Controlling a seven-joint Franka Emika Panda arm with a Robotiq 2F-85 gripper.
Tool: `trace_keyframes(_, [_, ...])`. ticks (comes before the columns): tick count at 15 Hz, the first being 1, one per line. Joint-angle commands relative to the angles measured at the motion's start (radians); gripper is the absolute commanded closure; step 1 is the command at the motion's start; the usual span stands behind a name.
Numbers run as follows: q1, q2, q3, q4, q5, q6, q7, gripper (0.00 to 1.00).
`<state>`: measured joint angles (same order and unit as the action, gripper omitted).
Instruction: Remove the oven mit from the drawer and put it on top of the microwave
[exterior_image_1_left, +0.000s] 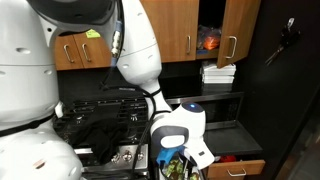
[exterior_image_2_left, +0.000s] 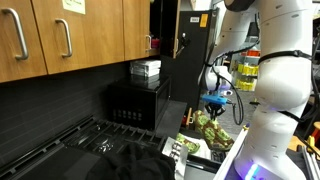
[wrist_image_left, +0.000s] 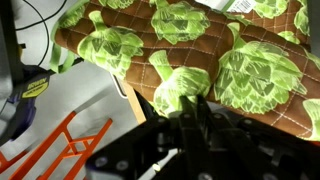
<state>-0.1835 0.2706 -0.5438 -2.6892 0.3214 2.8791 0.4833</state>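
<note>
The oven mit hangs low (exterior_image_2_left: 211, 131) by the drawer, lower than the microwave's top (exterior_image_2_left: 166, 83). My gripper should first raise the mit high and then swing it over the microwave.
My gripper (wrist_image_left: 176, 112) is shut on the edge of the oven mit (wrist_image_left: 200, 50), a brown quilted cloth with big green leaf prints that fills the top of the wrist view. In both exterior views the mit (exterior_image_1_left: 170, 157) (exterior_image_2_left: 212, 126) hangs from the gripper (exterior_image_1_left: 172, 148) (exterior_image_2_left: 215, 103) in the air. The microwave (exterior_image_1_left: 212, 106) (exterior_image_2_left: 138, 102) is a dark box under the cabinets, off to the side of the gripper. A brown wooden drawer front (exterior_image_1_left: 238, 169) shows low down, beside and below the mit.
A white box (exterior_image_1_left: 218, 72) (exterior_image_2_left: 146, 70) sits on top of the microwave. A black gas stove (exterior_image_1_left: 95, 118) (exterior_image_2_left: 90, 148) carries a black cloth heap (exterior_image_1_left: 100, 137). Wooden cabinet doors (exterior_image_1_left: 180, 30) (exterior_image_2_left: 60, 35) hang overhead. The robot's white arm fills much of one exterior view.
</note>
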Motion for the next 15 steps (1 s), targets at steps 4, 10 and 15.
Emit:
trace_keyframes(4, [0.246, -0.223, -0.226, -0.064, -0.314, 0.083, 0.211, 0.98])
trace_keyframes(10, [0.231, -0.196, -0.206, -0.043, -0.287, 0.065, 0.195, 0.91])
trace_keyframes(15, [0.207, -0.110, -0.205, -0.025, -0.265, 0.076, 0.193, 0.98])
